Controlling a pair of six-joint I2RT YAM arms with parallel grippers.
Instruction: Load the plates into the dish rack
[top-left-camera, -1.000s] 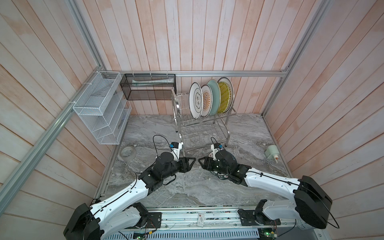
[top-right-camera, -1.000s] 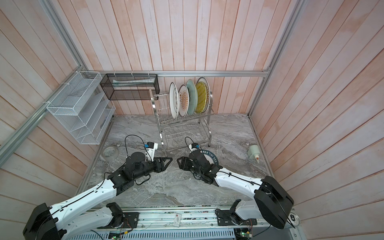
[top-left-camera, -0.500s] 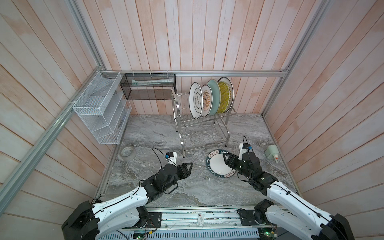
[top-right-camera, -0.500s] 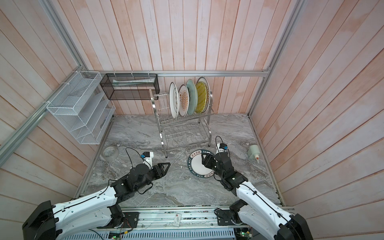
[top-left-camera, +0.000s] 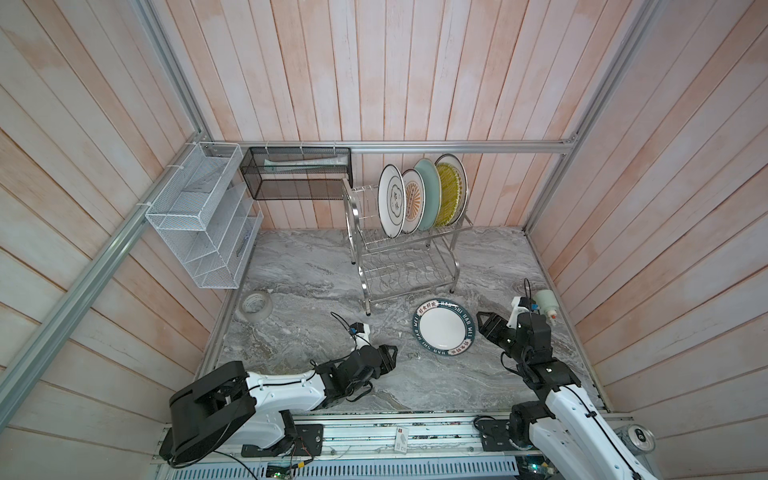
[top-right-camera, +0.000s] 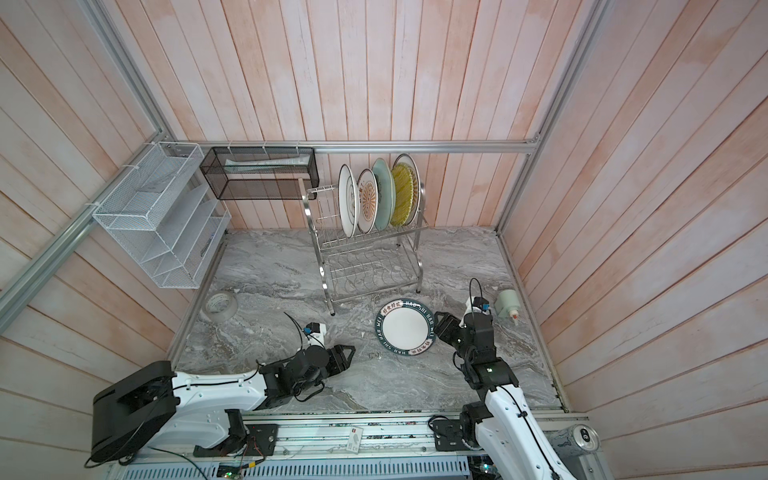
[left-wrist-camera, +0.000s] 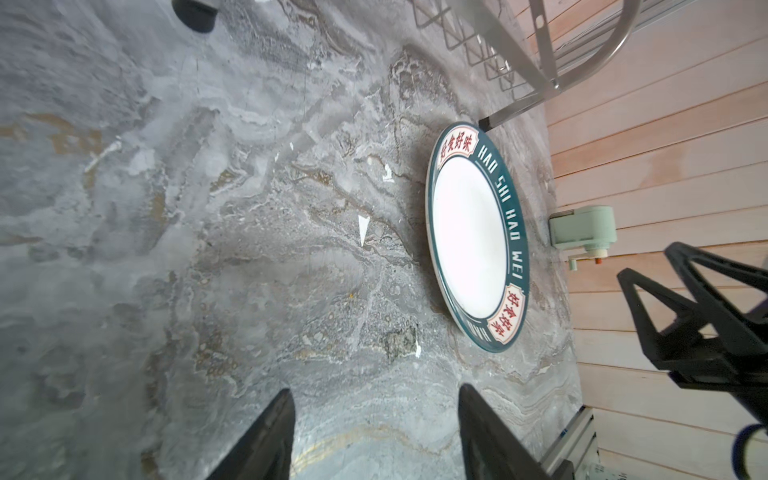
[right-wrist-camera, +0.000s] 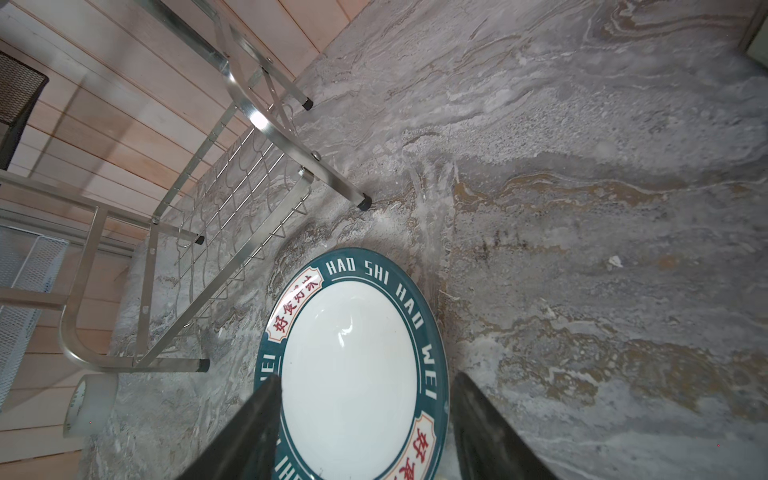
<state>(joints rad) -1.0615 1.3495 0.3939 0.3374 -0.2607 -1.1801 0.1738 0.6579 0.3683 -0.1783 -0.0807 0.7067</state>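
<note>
I carry on to the white plate's rim (top-left-camera: 420, 339) and close there, as my left gripper's fingers are one above the other and face that rim across clear marble (top-left-camera: 405, 345).
A white plate with a lettered dark-green rim (top-left-camera: 442, 328) (top-right-camera: 405, 328) lies flat on the marble table, in front of the dish rack (top-left-camera: 403, 274) (top-right-camera: 365, 266). On the rack's upper tier stand several plates: a cloud-outline one (top-left-camera: 392, 206), an orange sunburst one (top-left-camera: 412, 205), a pale green one (top-left-camera: 430, 195) and a yellow one (top-left-camera: 449, 191). My right gripper (top-left-camera: 482, 328) (right-wrist-camera: 365, 377) hovers open at the flat plate's (right-wrist-camera: 353, 374) right edge, holding nothing. My left gripper (top-left-camera: 390, 355) (left-wrist-camera: 374, 390) is open and empty, left of that plate (left-wrist-camera: 469, 237) and apart from it.
A grey tape roll (top-left-camera: 256, 305) lies at the table's left edge. A white mesh organizer (top-left-camera: 203, 220) and a black mesh basket (top-left-camera: 297, 172) hang on the walls. A pale green hand-crank sharpener stands near the right wall. A can (top-left-camera: 638, 436) stands off the table, front right.
Both grippers were together at the plate in front of the rack. The right one has swung out to the right, uncovering the plate, and the left one has drawn back toward the front.
</note>
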